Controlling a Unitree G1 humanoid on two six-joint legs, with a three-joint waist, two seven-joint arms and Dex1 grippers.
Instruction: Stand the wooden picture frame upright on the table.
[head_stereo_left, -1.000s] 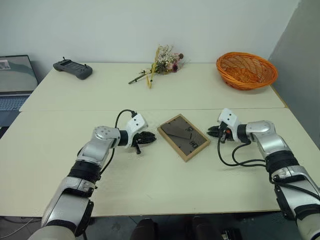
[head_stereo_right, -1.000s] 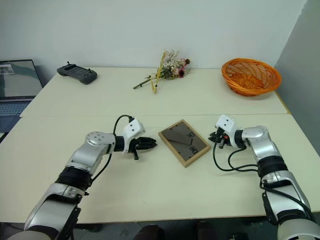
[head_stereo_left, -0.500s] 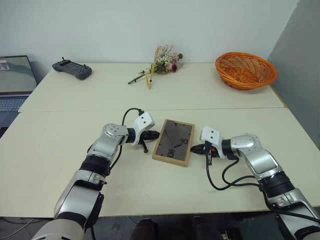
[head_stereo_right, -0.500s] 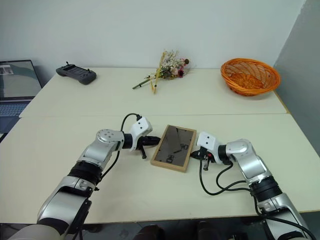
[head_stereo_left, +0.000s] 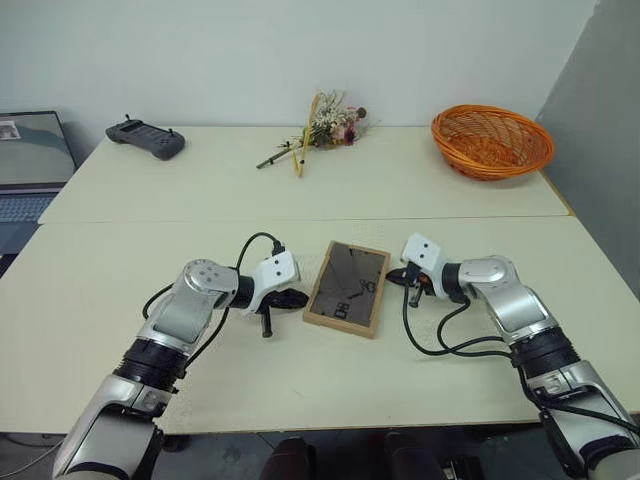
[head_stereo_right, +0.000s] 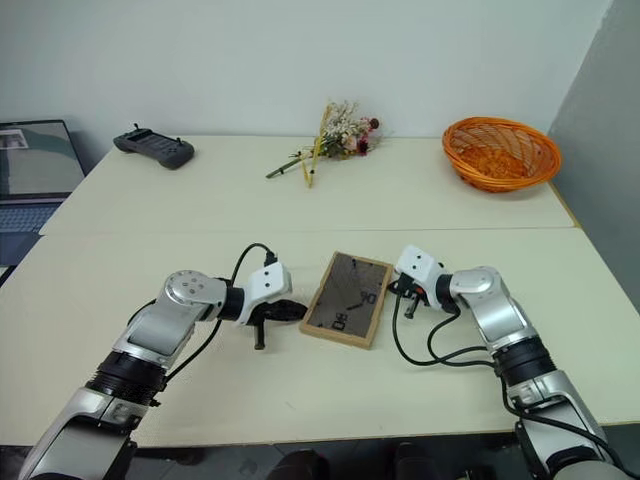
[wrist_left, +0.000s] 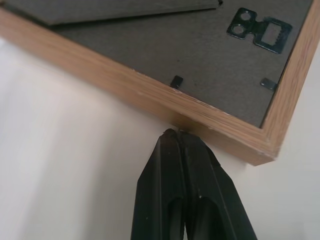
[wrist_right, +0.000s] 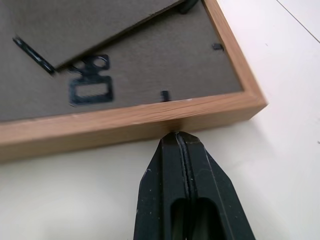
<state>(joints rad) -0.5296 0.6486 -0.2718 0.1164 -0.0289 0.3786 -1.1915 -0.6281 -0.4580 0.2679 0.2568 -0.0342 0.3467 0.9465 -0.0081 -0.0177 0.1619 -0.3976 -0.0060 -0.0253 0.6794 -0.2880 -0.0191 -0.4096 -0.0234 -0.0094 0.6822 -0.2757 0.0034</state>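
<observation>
Next, my left gripper rolls, opens and clamps the wooden edge (head_stereo_left: 313, 293) before I raise the frame, because its closed fingers only push against the frame's side (head_stereo_left: 309, 301).
The wooden picture frame (head_stereo_left: 347, 288) lies flat on the table (head_stereo_left: 300, 370), dark back panel and folded stand facing up, a little in front of the table's seam. My left gripper (head_stereo_left: 300, 298) is shut, and in the left wrist view its tips (wrist_left: 176, 134) touch the light-wood edge (wrist_left: 150, 100) of the frame's left side, near a corner. My right gripper (head_stereo_left: 392, 278) is also shut with nothing in it. Its tips (wrist_right: 176, 135) press against the opposite edge (wrist_right: 125, 122), close to a corner. A metal hanger (wrist_right: 90, 90) shows on the back panel.
An orange wicker basket (head_stereo_left: 491, 140) stands at the far right. Dried flowers (head_stereo_left: 325, 125) lie at the far middle, a dark handheld controller (head_stereo_left: 146, 138) at the far left, and a laptop (head_stereo_left: 30, 160) beyond the left edge. Black cables loop from both wrists onto the tabletop.
The frame has swung from a diagonal lie to nearly lengthwise. Both grippers closed in to its two sides; the right one moved left, and the left arm then drew back a little.
</observation>
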